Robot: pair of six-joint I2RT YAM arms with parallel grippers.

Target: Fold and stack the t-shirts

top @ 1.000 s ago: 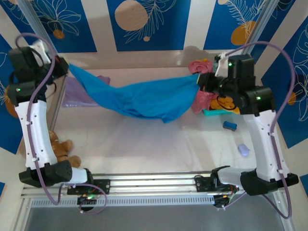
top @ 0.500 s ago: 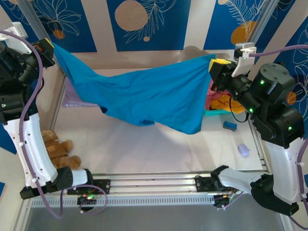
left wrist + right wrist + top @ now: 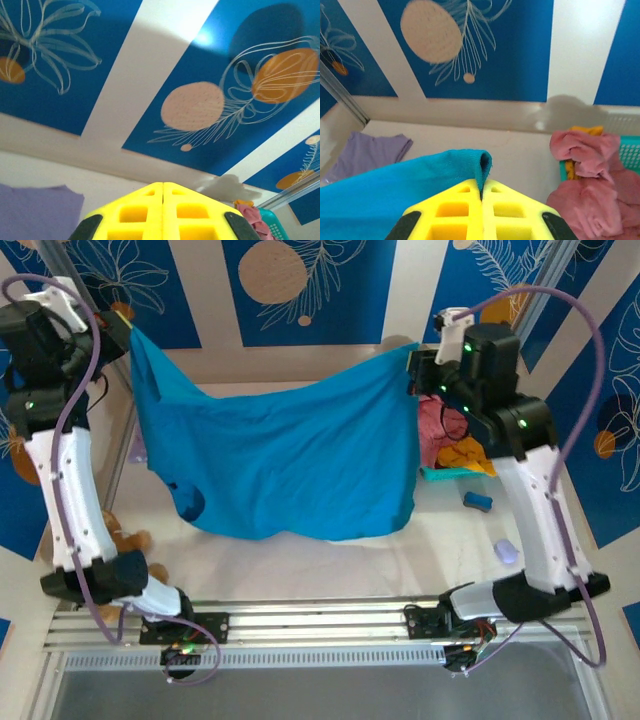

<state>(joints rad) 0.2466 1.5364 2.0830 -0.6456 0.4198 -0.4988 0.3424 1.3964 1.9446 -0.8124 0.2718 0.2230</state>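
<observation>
The teal-blue t-shirt is hanging by its corners near the back wall, so my left gripper and my right gripper should lay it down toward the front.
A teal-blue t-shirt hangs spread like a curtain above the table, held by its two upper corners. My left gripper is shut on the left corner; in the left wrist view its yellow fingers are pressed together and the cloth hangs out of sight below them. My right gripper is shut on the right corner, with a teal fold pinched between its fingers. A lavender t-shirt lies flat at the back left. Rose-pink and orange shirts are heaped at the right.
A turquoise mesh basket holds the heap at the right. A brown teddy bear sits by the left arm. A small blue object and a pale lilac one lie at the right front. The patterned back wall stands close behind.
Both grippers rose and moved toward the back. The teal-blue shirt went from a sagging bundle to a wide hanging sheet, its hem now nearer the front.
</observation>
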